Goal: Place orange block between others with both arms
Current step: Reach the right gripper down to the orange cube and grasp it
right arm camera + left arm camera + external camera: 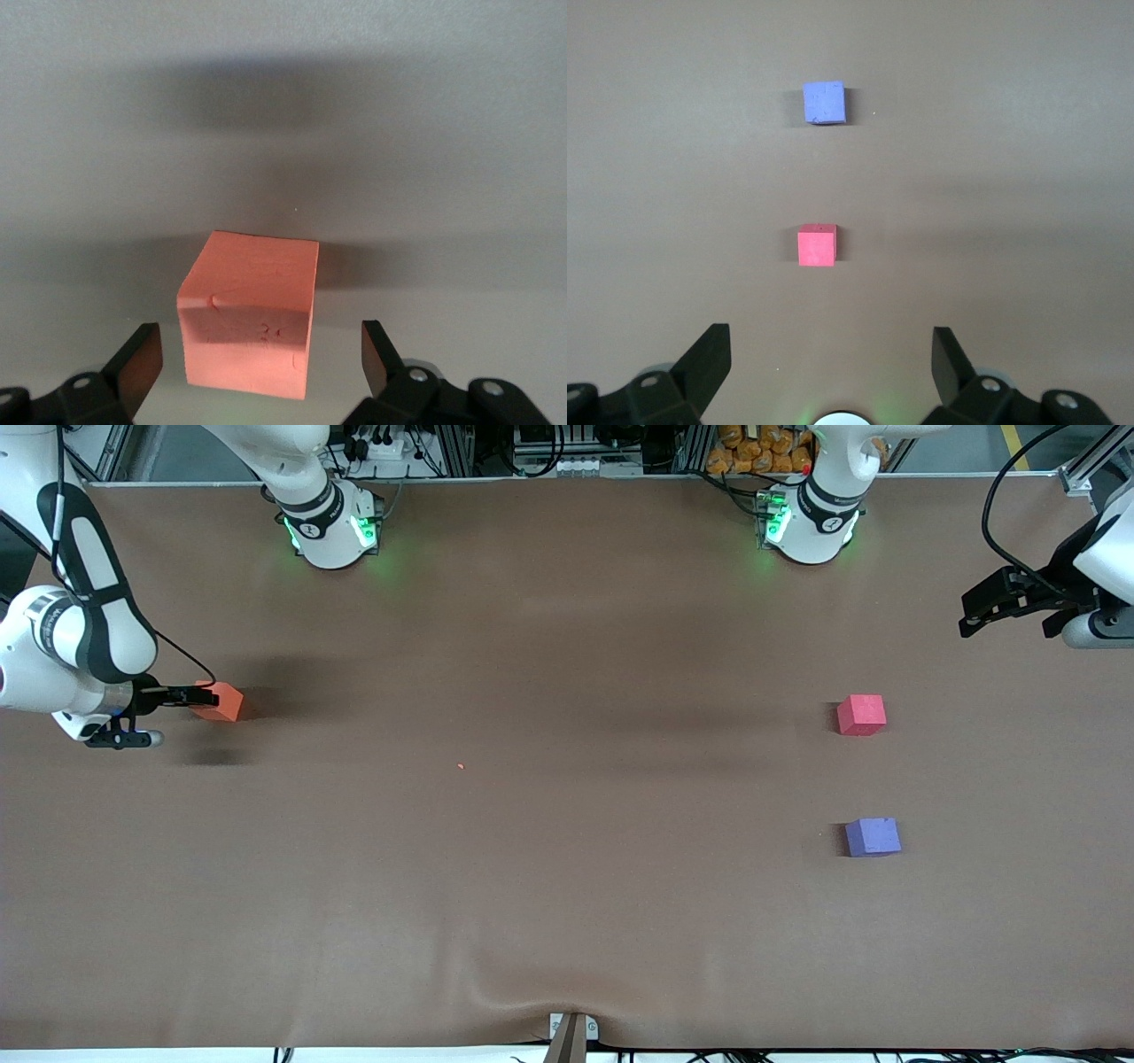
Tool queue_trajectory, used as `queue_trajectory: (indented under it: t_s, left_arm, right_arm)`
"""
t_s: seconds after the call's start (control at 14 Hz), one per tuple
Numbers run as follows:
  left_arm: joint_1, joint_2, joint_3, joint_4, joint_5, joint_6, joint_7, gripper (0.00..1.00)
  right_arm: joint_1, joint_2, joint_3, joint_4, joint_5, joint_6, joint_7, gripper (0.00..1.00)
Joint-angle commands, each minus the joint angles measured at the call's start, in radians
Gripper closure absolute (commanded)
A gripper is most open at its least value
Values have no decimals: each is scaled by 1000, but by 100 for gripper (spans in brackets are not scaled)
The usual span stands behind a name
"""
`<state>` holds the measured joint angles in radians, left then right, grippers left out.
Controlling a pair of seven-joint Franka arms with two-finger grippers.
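My gripper will squeeze the orange block (225,703) inward between its fingers when it pinches and lifts the block, because nicks and dents (269,332) mark the block's side.
The orange block (223,701) (252,310) sits on the brown table near the right arm's end. My right gripper (197,698) (261,343) is low beside it and open. Its fingers (137,363) flank the block's near part with gaps on both sides. The others stand toward the left arm's end: the red-pink cube (861,715) (817,245), and the purple-blue cube (873,837) (824,103) nearer the front camera, with a gap between them. My left gripper (974,613) (831,350) hangs open and empty over the table edge at that end, apart from both cubes.
A tiny orange crumb (461,766) lies mid-table. The brown mat (567,886) wrinkles near a clamp (571,1032) at the front edge. The arm bases (332,531) (811,527) stand along the back, with cables and orange bags (762,447) past the table.
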<state>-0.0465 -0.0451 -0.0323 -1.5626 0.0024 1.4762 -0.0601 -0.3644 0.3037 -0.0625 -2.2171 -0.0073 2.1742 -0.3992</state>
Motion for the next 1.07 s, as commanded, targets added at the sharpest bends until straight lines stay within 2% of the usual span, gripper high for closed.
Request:
queue_trajectory:
  t_s: [0.0,0.43,0.57,0.64,0.71,0.86,1.0]
  left_arm:
    - [5,2,-6,-5,-4,-4,-3,0]
    - [-10,39,-9,-34,-2,120,-9,0]
    - [-9,44,-9,-34,-2,128,-9,0]
    - [-10,44,-9,-34,-2,128,-7,0]
    - [-10,42,-15,-34,-2,128,-7,0]
    - [-6,37,-29,-24,-5,128,-7,0]
    - [-6,33,-31,-25,-10,127,-6,0]
  right_arm:
    - [-11,17,3,-16,-10,38,-40,0]
    - [-16,37,4,-16,-7,35,-40,0]
    - [-16,38,4,-16,-3,30,-40,40]
    - [-16,40,4,-18,0,29,-40,55]
    - [-16,40,4,-16,1,29,-40,66]
    - [-14,38,7,-15,1,10,-41,79]
    - [-8,14,9,-10,3,-33,-58,84]
